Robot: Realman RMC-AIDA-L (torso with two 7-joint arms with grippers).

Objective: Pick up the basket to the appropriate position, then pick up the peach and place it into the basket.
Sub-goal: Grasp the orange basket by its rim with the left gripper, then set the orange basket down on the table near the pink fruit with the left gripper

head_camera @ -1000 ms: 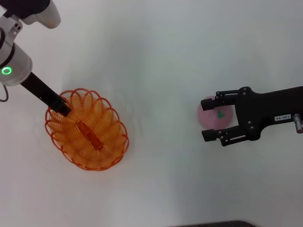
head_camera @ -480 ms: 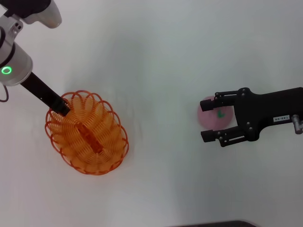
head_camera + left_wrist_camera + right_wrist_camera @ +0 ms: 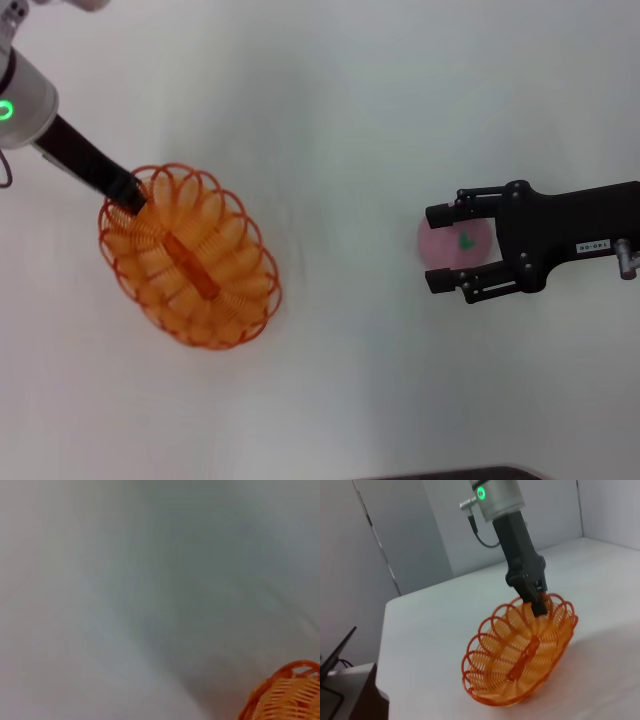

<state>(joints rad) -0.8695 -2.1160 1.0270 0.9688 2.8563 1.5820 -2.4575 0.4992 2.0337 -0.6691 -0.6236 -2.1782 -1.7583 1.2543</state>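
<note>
The basket is hanging tilted and slanted by its far rim (image 3: 150,178). My left gripper should turn it straight and set it down flat farther outward (image 3: 258,165) before picking up the peach.
The orange basket (image 3: 188,258) lies at the left of the white table in the head view. My left gripper (image 3: 128,192) is shut on its far rim. In the right wrist view the basket (image 3: 520,652) is tilted, its gripped side raised by the left gripper (image 3: 538,606). A piece of its rim (image 3: 287,695) shows in the left wrist view. The pale-pink peach (image 3: 450,243) with its green leaf mark sits on the table at the right. My right gripper (image 3: 435,248) is open, with its fingers hovering above the peach.
The white table (image 3: 350,120) stretches bare between the basket and the peach. In the right wrist view a grey wall (image 3: 420,535) stands behind the table, and a dark object (image 3: 340,650) lies beyond the table's edge.
My left arm has drawn back and up, and the basket has tilted and shifted slightly to the right. The right gripper stays above the peach, its fingers still as wide apart.
</note>
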